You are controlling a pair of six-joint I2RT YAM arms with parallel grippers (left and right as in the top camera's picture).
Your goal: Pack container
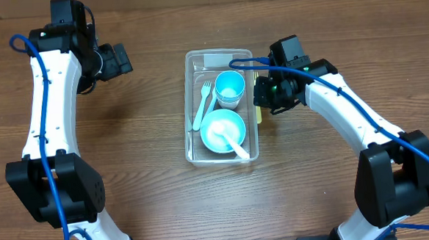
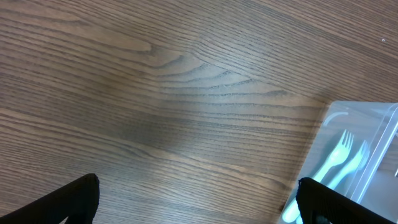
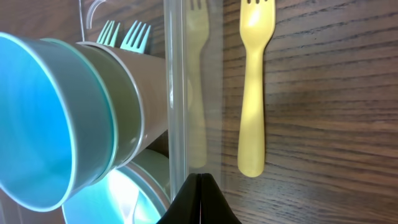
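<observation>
The yellow fork point(image 1: 259, 115) lies snug beside the container's side point(image 1: 255, 130), so my closed right gripper should push the container away from it, then return to grasp the fork.
The clear container point(image 1: 189, 106) sits mid-table and holds stacked teal cups point(image 1: 230, 88), a teal bowl point(image 1: 221, 129) with a white spoon point(image 1: 237, 148), and teal forks point(image 1: 201, 106). A yellow fork point(image 3: 254, 93) lies on the wood just outside the container wall point(image 3: 174, 93), on its right side. My right gripper point(image 3: 201, 178) is shut with nothing in it, its tips above that wall beside the fork handle's end. My left gripper point(image 2: 199, 205) is open over bare wood, left of the container corner point(image 2: 348, 111). In the overhead view it point(image 1: 119, 60) is far left of the bin.
The wooden table point(image 1: 129, 176) stretches around the bin on all sides. The right arm point(image 1: 346, 113) curves in from the lower right, and the left arm point(image 1: 48, 107) runs up the left side.
</observation>
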